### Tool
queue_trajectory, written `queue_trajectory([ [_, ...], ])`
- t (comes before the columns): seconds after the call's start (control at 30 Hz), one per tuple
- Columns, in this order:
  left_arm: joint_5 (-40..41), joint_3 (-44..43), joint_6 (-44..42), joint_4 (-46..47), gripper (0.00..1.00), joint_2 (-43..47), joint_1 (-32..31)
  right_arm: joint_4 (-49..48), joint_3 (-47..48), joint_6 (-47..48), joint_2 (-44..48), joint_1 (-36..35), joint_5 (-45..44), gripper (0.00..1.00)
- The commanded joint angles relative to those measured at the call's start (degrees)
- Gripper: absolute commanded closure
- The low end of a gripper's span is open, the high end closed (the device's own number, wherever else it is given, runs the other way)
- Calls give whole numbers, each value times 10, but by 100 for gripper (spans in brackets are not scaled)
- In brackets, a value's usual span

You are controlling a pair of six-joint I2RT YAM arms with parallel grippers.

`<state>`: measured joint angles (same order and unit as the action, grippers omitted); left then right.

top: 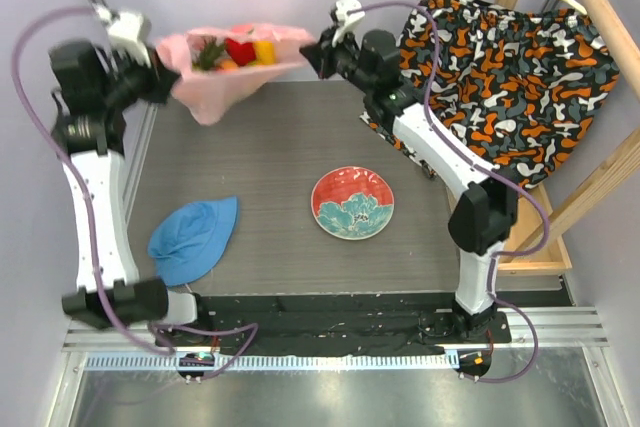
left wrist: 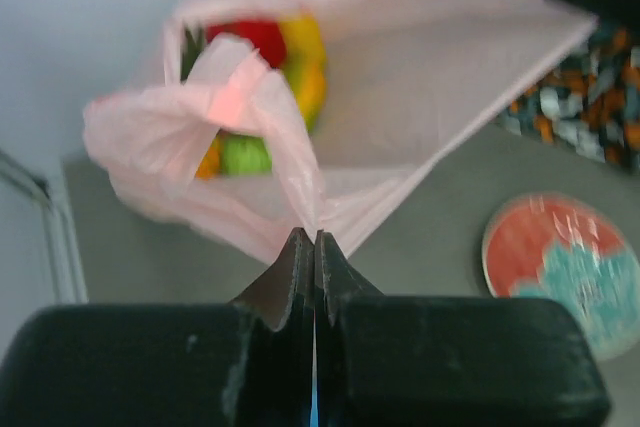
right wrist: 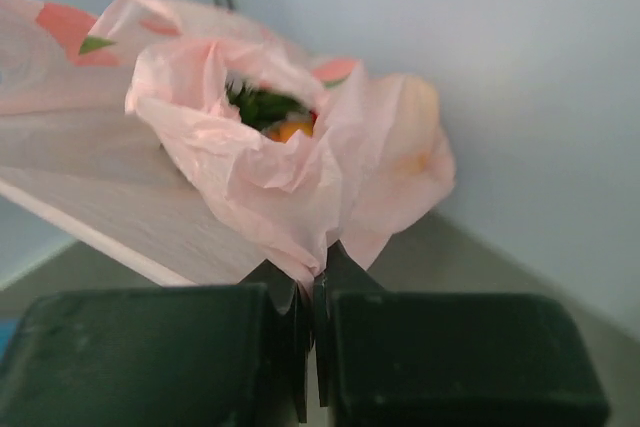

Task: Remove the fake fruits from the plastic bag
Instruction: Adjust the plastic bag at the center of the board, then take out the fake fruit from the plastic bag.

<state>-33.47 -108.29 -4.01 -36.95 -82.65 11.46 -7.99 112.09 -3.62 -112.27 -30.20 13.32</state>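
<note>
I should bring down the plastic bag aloft [top: 212, 99] in both grippers. Then I should hold the bag's edge with my left gripper while my right gripper takes the fake fruits [top: 240, 53].
The pink plastic bag [top: 225, 72] hangs stretched in the air at the back of the table between both arms. My left gripper [top: 165, 82] is shut on its left edge, and my right gripper [top: 312, 52] is shut on its right edge. The fake fruits lie in the open mouth: the pineapple's green crown [top: 208, 52], a red piece [top: 239, 50] and a yellow piece [top: 265, 51]. The left wrist view shows the bag [left wrist: 420, 87] pinched at my left gripper [left wrist: 314, 239], with red [left wrist: 258, 37], yellow [left wrist: 305, 57] and green [left wrist: 245, 155] fruit inside. The right wrist view shows the bag [right wrist: 300, 177] pinched at my right gripper [right wrist: 322, 259].
A red floral plate [top: 352, 203] lies mid-table. A blue fabric hat [top: 192, 239] lies front left. A patterned orange and black cloth [top: 500, 67] hangs over a wooden rack at the right. Walls stand close behind the bag.
</note>
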Motion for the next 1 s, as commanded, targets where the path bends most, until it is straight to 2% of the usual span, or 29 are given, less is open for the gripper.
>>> queue_trajectory([
  [0.0, -21, 249, -114, -163, 100, 114, 4, 74, -201, -7, 53, 6, 27, 99],
  [0.03, -27, 325, -143, -187, 100, 130, -2, 103, -234, -12, 60, 1, 42, 97],
  [0.07, -27, 360, -151, -205, 100, 156, -9, 111, -299, -16, 71, -4, 45, 95],
  [0.13, -30, 437, -165, -243, 100, 170, -31, 119, -353, -34, 81, -7, 54, 91],
  [0.17, -29, 453, -161, -249, 100, 173, -38, 126, -385, -38, 87, -7, 64, 86],
  [0.23, -30, 475, -145, -252, 100, 181, -54, 142, -399, -45, 107, -7, 69, 84],
  [0.33, -44, 466, -130, -269, 100, 183, -72, 195, -392, -25, 142, -5, 93, 59],
  [0.37, -40, 464, -118, -266, 100, 187, -72, 234, -372, -6, 149, -6, 101, 47],
  [0.4, -39, 461, -108, -264, 100, 191, -72, 254, -359, 1, 158, -7, 127, 41],
  [0.47, -35, 455, -98, -262, 100, 195, -73, 287, -323, 15, 187, -12, 150, 11],
  [0.57, -27, 443, -88, -267, 100, 188, -72, 300, -287, 57, 222, -45, 159, 0],
  [0.7, -3, 442, -37, -226, 100, 178, -71, 270, -283, 105, 233, -121, 127, 0],
  [0.73, -2, 445, -2, -216, 100, 176, -69, 263, -282, 113, 225, -145, 117, 0],
  [0.8, -24, 450, 36, -192, 100, 170, -45, 248, -272, 97, 183, -154, 135, 13],
  [0.87, -80, 455, 91, -184, 100, 161, -29, 221, -254, 53, 147, -157, 149, 27],
  [0.97, -95, 468, 115, -166, 100, 161, -17, 212, -204, 21, 71, -159, 145, 36],
])
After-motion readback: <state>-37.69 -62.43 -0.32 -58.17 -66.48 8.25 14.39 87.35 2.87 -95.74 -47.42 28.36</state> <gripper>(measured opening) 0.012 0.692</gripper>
